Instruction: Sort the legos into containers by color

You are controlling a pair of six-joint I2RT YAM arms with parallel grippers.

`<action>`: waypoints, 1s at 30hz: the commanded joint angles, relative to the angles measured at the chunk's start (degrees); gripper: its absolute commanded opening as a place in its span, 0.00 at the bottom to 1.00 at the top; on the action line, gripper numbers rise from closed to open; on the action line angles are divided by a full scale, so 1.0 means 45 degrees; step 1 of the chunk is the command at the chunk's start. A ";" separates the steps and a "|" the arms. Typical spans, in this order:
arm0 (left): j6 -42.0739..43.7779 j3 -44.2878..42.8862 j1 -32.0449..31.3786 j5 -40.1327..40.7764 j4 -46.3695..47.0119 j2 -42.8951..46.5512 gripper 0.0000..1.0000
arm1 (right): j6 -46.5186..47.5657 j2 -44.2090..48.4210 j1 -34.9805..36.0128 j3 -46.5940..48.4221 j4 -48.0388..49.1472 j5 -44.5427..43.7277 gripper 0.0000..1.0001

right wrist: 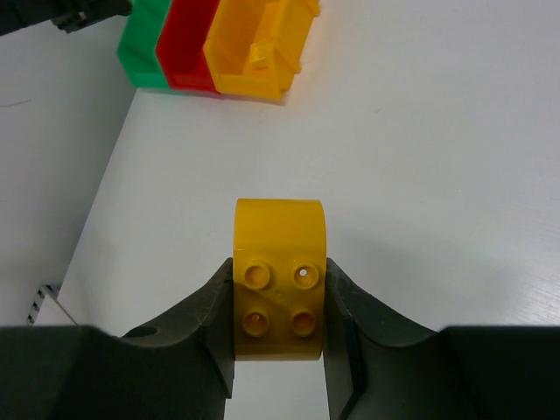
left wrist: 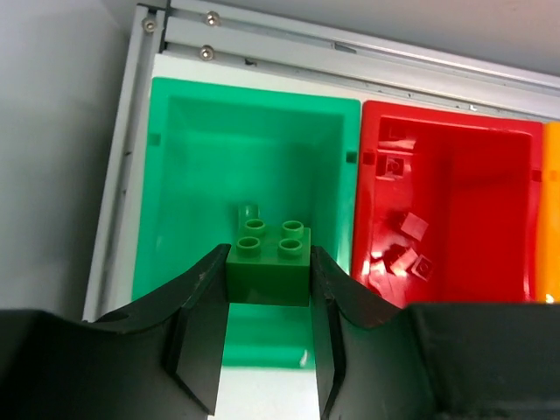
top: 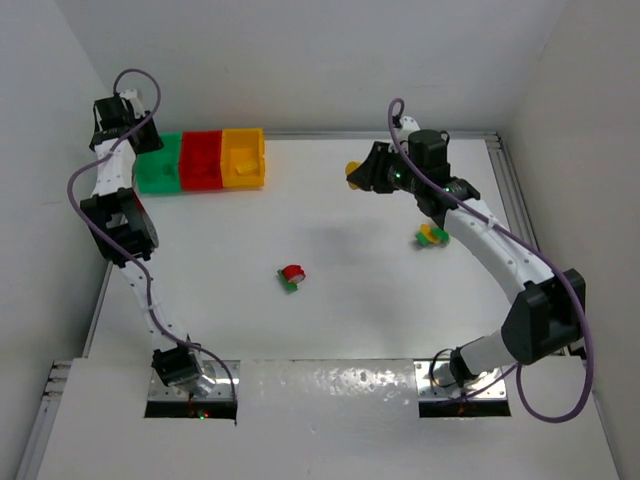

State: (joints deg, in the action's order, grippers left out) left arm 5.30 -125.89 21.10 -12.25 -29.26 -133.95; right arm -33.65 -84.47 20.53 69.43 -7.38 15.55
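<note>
Next, my left gripper lets go of the green lego and takes the yellow one (top: 352, 173) over, because the yellow lego is in my right gripper, a long way from the yellow bin (top: 242, 158).
My left gripper (left wrist: 269, 276) is shut on a green four-stud lego (left wrist: 269, 262) and holds it over the green bin (left wrist: 188, 157), which stands at the back left (top: 157, 172). The red bin (left wrist: 490, 175) beside it holds several small red legos (left wrist: 411, 249). My right gripper (right wrist: 278, 302) is shut on a yellow rounded lego (right wrist: 278, 271) above the table, right of centre (top: 355, 172). The yellow bin (top: 243, 158) is at the right end of the row and also shows in the right wrist view (right wrist: 258, 44).
A red and green lego pair (top: 292, 276) lies mid-table. A yellow and green lego pair (top: 432, 236) lies under the right arm. A metal rail (left wrist: 350, 52) runs behind the bins. White walls close the table on three sides.
</note>
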 commanded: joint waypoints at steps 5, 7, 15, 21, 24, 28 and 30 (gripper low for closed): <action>-0.0006 0.0159 0.0076 -0.1514 0.2769 -0.0253 0.11 | 0.0075 -0.0019 0.0866 0.1328 -0.1094 -0.1716 0.00; 0.0033 0.0666 0.0076 -0.1536 0.3275 -0.0156 0.16 | -0.0022 0.0253 0.0886 0.1175 -0.1173 -0.1950 0.00; 0.0190 0.0670 0.0057 -0.1008 0.3475 -0.0955 0.34 | 0.0329 0.0841 0.0905 0.1017 -0.1855 -0.2401 0.00; 0.0209 0.0631 0.0037 -0.0833 0.3551 -0.0762 0.58 | 0.0524 0.0919 0.1042 0.0977 -0.1896 -0.2285 0.00; 0.0170 0.0437 0.0018 -0.0871 0.3416 -0.0663 0.67 | 0.0505 0.0821 0.1081 0.1056 -0.1935 -0.1992 0.00; -0.0142 0.0259 0.0018 -0.1395 0.3375 0.0309 0.54 | 0.1067 0.0841 0.1237 0.1056 -0.1915 -0.1523 0.00; -0.0084 0.0221 -0.0021 -0.2620 0.3280 0.0877 0.41 | 0.1596 0.0744 0.1354 0.1036 -0.2012 -0.1076 0.00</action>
State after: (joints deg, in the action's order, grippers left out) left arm 5.37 -122.26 21.08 -17.65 -16.34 -137.99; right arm -30.24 -81.82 25.61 72.75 -16.93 7.62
